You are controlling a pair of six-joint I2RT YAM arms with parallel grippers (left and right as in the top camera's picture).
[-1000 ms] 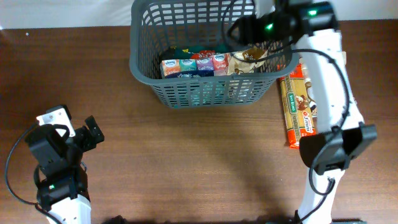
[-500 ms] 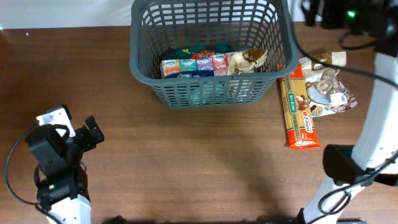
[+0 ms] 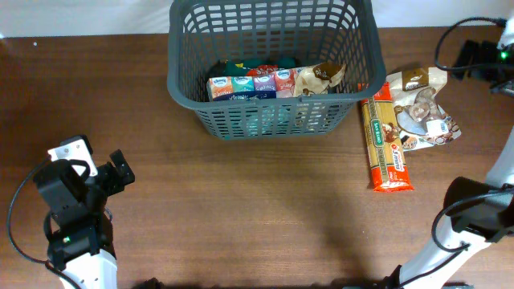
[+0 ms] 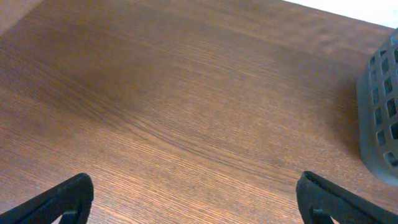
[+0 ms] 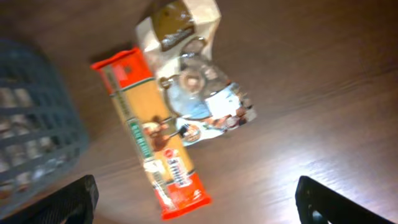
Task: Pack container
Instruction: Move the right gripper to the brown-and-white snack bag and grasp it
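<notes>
The crinkled white-brown bag [image 3: 413, 90] lies uncovered beside the orange-red packet, so my right gripper should go down next, open, to the bag's clear middle [image 3: 426, 109] and close there.
The dark grey slotted basket [image 3: 201, 56] stands at the back middle of the table. It holds a row of small colourful cartons [image 3: 249, 83] and a brown-and-white packet [image 3: 320, 78]. To its right on the table lie a long orange-red packet [image 3: 386, 144] and a crinkled white-brown bag [image 3: 420, 108]; both also show in the right wrist view, the packet [image 5: 152, 134] and the bag [image 5: 193, 81]. My right gripper [image 5: 199, 205] is open and empty, high above them at the far right edge. My left gripper [image 4: 189, 199] is open and empty over bare wood at the front left.
The basket's corner [image 4: 379, 118] shows at the right edge of the left wrist view. The brown wooden table [image 3: 257, 209] stretches between the arms. A cable [image 3: 450, 44] hangs by the right arm at the back right.
My right arm has pulled out of the basket and swung right to the table's far right edge. The crinkled bag it hid is now in plain view. The left arm has not moved.
</notes>
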